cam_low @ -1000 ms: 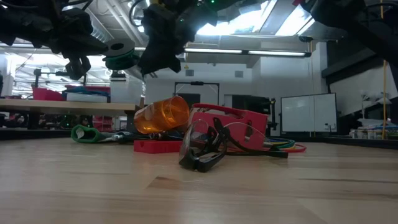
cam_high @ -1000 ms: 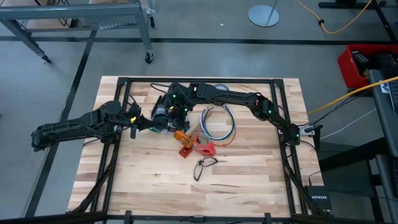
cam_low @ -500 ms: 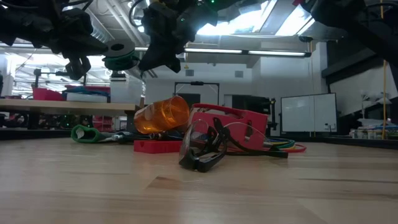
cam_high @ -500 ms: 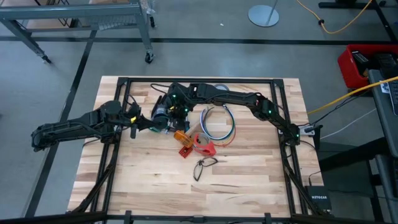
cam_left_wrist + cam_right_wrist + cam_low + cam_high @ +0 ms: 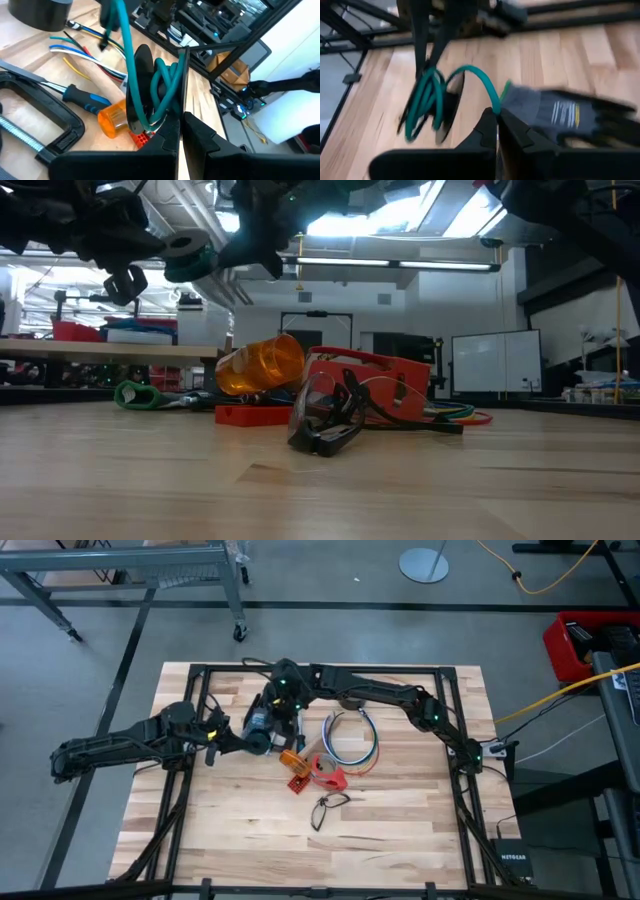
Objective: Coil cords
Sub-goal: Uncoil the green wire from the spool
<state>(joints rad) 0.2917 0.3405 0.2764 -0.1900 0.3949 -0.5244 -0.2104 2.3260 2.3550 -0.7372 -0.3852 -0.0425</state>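
The teal cord arcs slack between the spool and my right gripper. Next, my left gripper pulls the spool away to stretch the cord before the cord is coiled.
My left gripper is shut on a black spool wound with teal cord, held above the table left of centre. My right gripper hovers just beyond the spool's far side, shut on the same teal cord. The loop of blue, grey-white and red-orange cords lies flat on the table right of both grippers, untouched; its wire ends show in the left wrist view. My left gripper pinches the spool at its rim between its two fingers, coming about level from the table's left. The spool stands on edge, lifted clear of the table. My right gripper pinches the teal cord's free stretch between its fingertips, slanting down from the far side. The cord arcs in a slack curve from the spool to the fingers.
An orange bottle, a red part and safety glasses lie near of the cords. A grey tape roll sits at the far edge. A grey glove, a C-clamp and a screwdriver lie nearby.
My right gripper has gone up and toward the table's far edge, drawing the teal cord away from the spool. The spool in my left gripper has shifted a little.
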